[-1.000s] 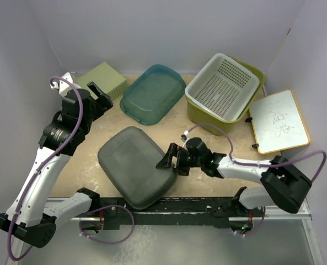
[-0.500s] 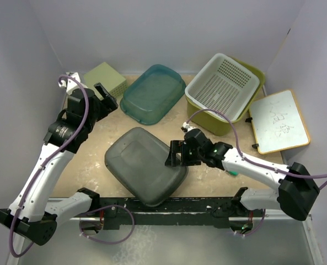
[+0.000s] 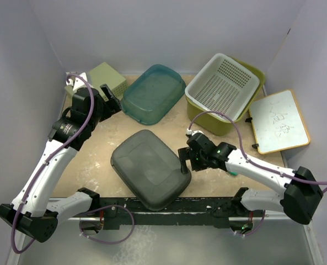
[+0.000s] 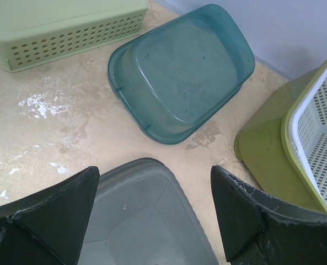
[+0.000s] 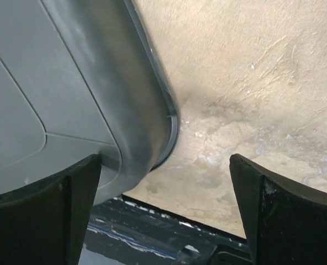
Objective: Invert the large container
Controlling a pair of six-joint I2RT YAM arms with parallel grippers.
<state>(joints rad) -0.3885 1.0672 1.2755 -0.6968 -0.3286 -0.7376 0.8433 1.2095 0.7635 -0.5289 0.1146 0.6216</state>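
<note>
The grey tub (image 3: 148, 167) takes up the middle in front of the large container, so the robot's right gripper should first push the tub's edge (image 3: 185, 180) toward the left gripper's side.
The large container (image 3: 217, 125), glossy olive-green, stands upright at the back right with a white perforated basket (image 3: 224, 85) nested in it; its side also shows in the left wrist view (image 4: 262, 149). A dark grey tub (image 3: 149, 168) lies base-up in the middle of the table. My right gripper (image 3: 184, 160) is open and empty beside the grey tub's right edge, which shows in the right wrist view (image 5: 53, 83) by my right gripper (image 5: 166, 182). My left gripper (image 3: 111, 99) is open and empty, raised above the table behind the grey tub (image 4: 141, 221).
An upturned teal tub (image 3: 152, 94) lies at the back centre. A small pale-green perforated box (image 3: 105, 78) lies at the back left. A yellow-framed whiteboard (image 3: 279, 121) lies at the far right. Grey walls enclose the table; a black rail (image 3: 207, 207) runs along the near edge.
The grey tub has shifted right and now lies flat, base-up. My right gripper has drawn back to the right along with it. My left gripper has moved right, toward the teal tub.
</note>
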